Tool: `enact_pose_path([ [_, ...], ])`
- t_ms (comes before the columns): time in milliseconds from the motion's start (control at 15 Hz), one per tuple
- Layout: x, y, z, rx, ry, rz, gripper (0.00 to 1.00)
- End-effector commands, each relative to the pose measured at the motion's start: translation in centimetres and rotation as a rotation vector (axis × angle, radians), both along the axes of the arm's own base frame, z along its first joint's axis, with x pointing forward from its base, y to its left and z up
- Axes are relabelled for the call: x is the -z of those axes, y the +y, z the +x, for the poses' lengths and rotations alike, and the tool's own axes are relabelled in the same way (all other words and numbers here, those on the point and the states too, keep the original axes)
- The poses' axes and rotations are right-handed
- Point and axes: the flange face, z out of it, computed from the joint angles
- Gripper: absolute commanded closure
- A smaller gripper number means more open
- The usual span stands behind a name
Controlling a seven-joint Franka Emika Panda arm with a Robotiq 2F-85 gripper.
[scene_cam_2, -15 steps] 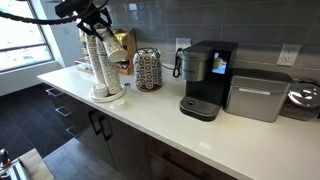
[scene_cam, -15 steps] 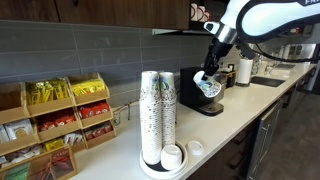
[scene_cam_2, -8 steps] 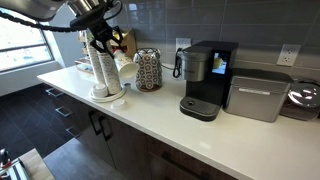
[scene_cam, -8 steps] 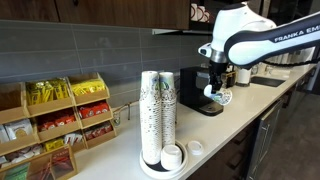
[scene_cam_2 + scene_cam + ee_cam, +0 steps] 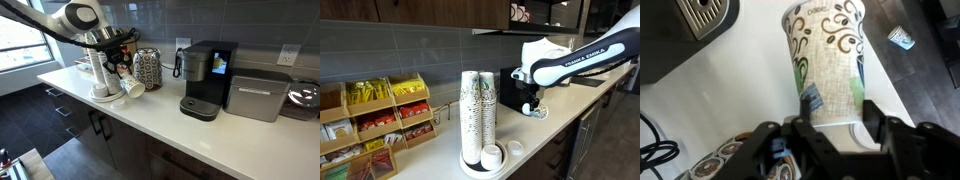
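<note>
The patterned paper cup [image 5: 131, 85] hangs a little above a clear part of the white counter [image 5: 138, 106]. My gripper should continue to lower the cup until it touches the counter, then let go.
A patterned paper cup [image 5: 830, 55] with brown swirls and a green band lies between my gripper's [image 5: 835, 118] fingers, rim end away from the wrist. The gripper is shut on it. In both exterior views the cup [image 5: 538, 112] [image 5: 132, 87] hangs tilted just above the white counter [image 5: 150, 115]. It sits between the tall stack of cups [image 5: 100, 62] and the black coffee machine [image 5: 205, 80]. The machine's drip tray [image 5: 705, 15] shows at the top left of the wrist view.
The cup stack [image 5: 478, 115] stands on a round tray [image 5: 470, 170] with lids. A patterned canister [image 5: 148, 70] sits behind the gripper. A snack rack [image 5: 370, 125] fills one counter end, and a silver appliance [image 5: 258, 95] stands beyond the machine.
The arm has come down from high up to just above the counter, carrying the cup with it. The grip has stayed the same.
</note>
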Motion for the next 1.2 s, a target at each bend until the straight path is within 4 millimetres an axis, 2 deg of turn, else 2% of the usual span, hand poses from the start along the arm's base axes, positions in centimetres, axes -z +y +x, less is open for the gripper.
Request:
enact_pose_path([
  [0, 3.3, -1.1, 1.8, -0.043, 0.001, 0.079, 0.69],
  [400, 8.0, -1.6, 3.6, -0.017, 0.039, 0.181, 0.69],
  [800, 10.1, -2.4, 4.0, 0.01, 0.058, 0.183, 0.69],
  [867, 10.2, -2.5, 4.1, 0.013, 0.061, 0.182, 0.65],
  [933, 10.4, -2.6, 4.1, 0.015, 0.07, 0.178, 0.38],
  [1000, 10.5, -2.7, 4.2, 0.021, 0.071, 0.178, 0.2],
  [1133, 10.7, -2.9, 4.2, 0.026, 0.073, 0.189, 0.06],
])
